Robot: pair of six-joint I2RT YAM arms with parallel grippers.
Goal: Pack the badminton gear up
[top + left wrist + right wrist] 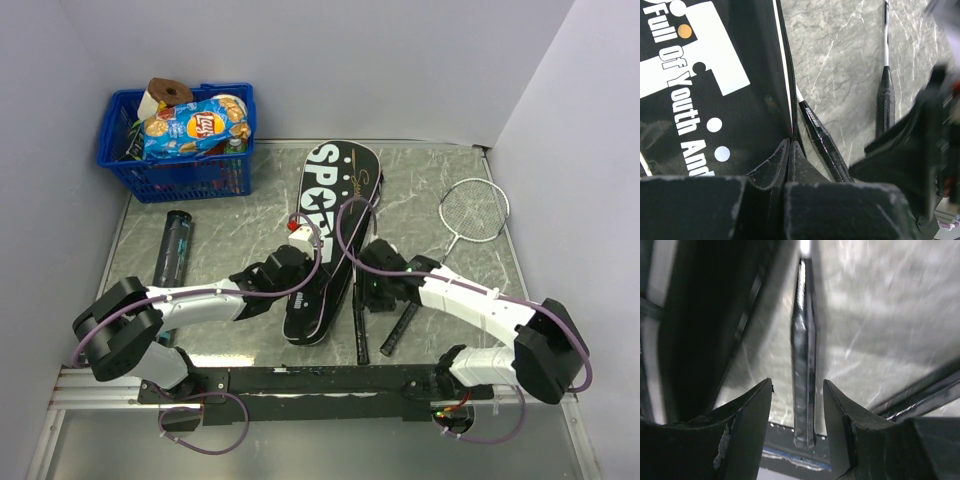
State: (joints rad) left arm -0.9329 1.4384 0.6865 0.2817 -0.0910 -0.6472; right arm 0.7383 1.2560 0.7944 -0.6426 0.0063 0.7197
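I should grip the racket's black handle (361, 335) with my right gripper, lift it and swing it into the cover, because it sticks out beside the cover's zipper edge (336, 290).
The black cover lettered "SPORT" (330, 215) lies lengthwise mid-table. My left gripper (292, 268) rests on its near part, shut on the cover's zipper edge (791, 131). One racket's black handle (360, 332) sticks out from beside the cover. My right gripper (797, 385) is open above it, with the handle (803, 365) between the fingers, untouched. The second racket has its silver head (474, 208) at the right and its handle (400, 330) near the right arm. The dark tube (178, 245) lies at the left. I cannot make out any shuttlecocks.
A blue basket (228, 170) of snacks stands at the back left corner. White walls close in the back and both sides. A black rail (320, 380) runs along the near edge. Both racket handles (822, 142) (885, 97) lie close together right of the cover.
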